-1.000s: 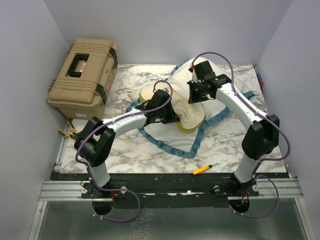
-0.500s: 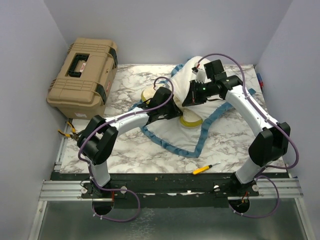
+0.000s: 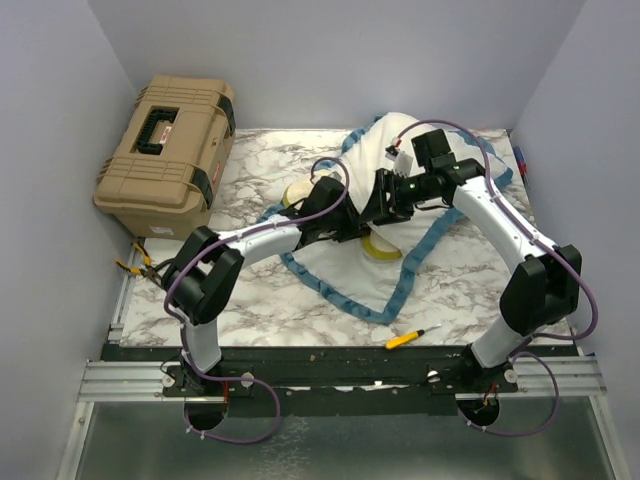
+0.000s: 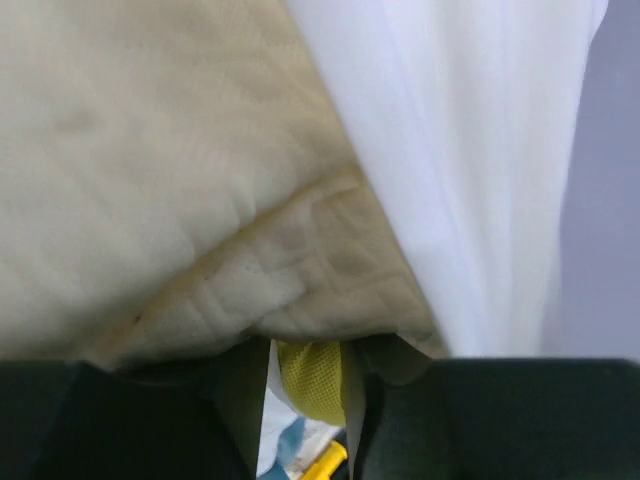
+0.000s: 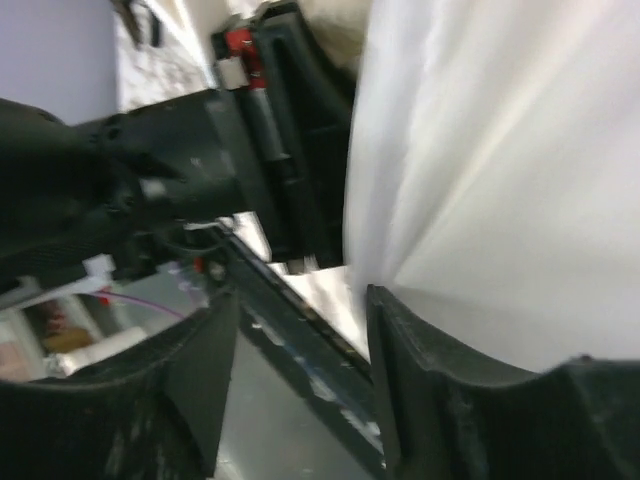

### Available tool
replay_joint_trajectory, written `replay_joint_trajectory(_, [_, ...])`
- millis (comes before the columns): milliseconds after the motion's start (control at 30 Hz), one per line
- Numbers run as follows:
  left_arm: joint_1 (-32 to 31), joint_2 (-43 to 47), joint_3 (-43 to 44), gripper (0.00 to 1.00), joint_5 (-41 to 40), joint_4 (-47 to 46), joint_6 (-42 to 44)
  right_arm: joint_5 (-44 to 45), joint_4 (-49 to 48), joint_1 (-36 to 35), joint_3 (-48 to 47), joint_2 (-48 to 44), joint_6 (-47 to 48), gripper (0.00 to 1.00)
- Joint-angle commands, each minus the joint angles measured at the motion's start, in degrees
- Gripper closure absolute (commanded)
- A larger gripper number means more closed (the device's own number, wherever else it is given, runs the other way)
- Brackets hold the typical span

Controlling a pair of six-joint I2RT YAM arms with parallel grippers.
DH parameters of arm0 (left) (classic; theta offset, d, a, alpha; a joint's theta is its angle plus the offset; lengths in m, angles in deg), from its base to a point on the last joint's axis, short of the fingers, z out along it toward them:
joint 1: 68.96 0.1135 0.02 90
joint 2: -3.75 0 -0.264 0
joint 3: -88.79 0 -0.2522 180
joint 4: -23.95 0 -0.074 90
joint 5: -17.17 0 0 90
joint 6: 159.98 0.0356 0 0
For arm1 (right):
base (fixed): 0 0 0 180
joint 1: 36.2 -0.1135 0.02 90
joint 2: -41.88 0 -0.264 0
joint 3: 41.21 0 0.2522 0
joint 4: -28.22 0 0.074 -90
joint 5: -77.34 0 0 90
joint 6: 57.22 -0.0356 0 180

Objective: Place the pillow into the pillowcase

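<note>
My left gripper needs to pull out before my right gripper pinches the pillow there (image 3: 377, 245), at the pillowcase's edge, because my left gripper's fingers are still in the way at that edge, up against the quilted pillow (image 4: 318, 290).
The pillowcase (image 3: 345, 272) lies white side out, its blue ruffled trim around it, draped over most of the pillow (image 3: 296, 190). Only a cream corner and a yellow bit of the pillow show from above. My left gripper (image 3: 350, 228) sits under the case's edge. In the left wrist view its jaws (image 4: 310, 350) stand parted, with the quilted pillow (image 4: 150, 150) resting over them, the mustard band (image 4: 312, 380) hanging in the gap and white case fabric (image 4: 470, 150) to the right. My right gripper (image 3: 384, 205) (image 5: 295, 300) is open and empty, with white fabric (image 5: 500, 150) against its right finger.
A tan tool case (image 3: 168, 140) stands at the back left. A yellow-handled tool (image 3: 410, 337) lies near the table's front edge, and pliers (image 3: 135, 265) lie at the left edge. Walls close in the back and both sides.
Both grippers have gone from shut to open. The right arm swung left and down toward the left gripper, drawing the case further over the pillow, so less cream shows.
</note>
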Motion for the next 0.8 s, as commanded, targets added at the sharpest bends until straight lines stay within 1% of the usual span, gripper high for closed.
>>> replay_joint_trajectory(0, [1.1,7.6,-6.2,0.58,-5.1,-2.7,-0.7,9.6,6.1,-1.0,-1.0,-3.5,4.6,0.34])
replay_joint_trajectory(67, [1.2,12.3,-9.4,0.44,-8.0,1.0,-0.8,11.5,5.9,-1.0,-0.9,-3.7,6.0,0.26])
replay_joint_trajectory(100, [1.3,14.3,-10.9,0.40,-8.8,2.2,-0.8,11.9,5.8,-1.0,-1.0,-3.6,6.7,0.24])
replay_joint_trajectory(233, [1.9,20.8,-15.2,0.31,-10.4,6.1,-0.5,13.5,4.6,-2.6,-1.4,-3.1,8.5,0.17])
replay_joint_trajectory(300, [2.3,23.5,-16.7,0.30,-10.5,8.2,0.0,16.4,4.5,-5.1,-2.0,-2.4,9.6,0.16])
replay_joint_trajectory(400, [3.4,26.8,-19.0,0.29,-11.1,11.7,0.3,24.7,4.2,-9.9,-1.9,-1.4,11.5,0.14])
replay_joint_trajectory(500, [5.5,29.4,-21.5,0.30,-12.3,14.9,0.2,35.1,-1.3,-15.1,1.1,-0.8,12.0,0.12])
replay_joint_trajectory(600, [7.2,30.9,-23.5,0.30,-11.4,16.3,1.0,42.7,-3.9,-18.7,0.8,3.2,12.2,0.10])
replay_joint_trajectory(667, [7.7,31.3,-24.1,0.29,-10.4,16.9,1.9,47.6,-6.2,-20.6,-0.1,6.0,12.1,0.04])
replay_joint_trajectory(767, [7.8,32.1,-24.7,0.29,-10.0,17.3,2.7,50.9,-10.4,-21.6,-1.2,10.2,13.1,0.00])
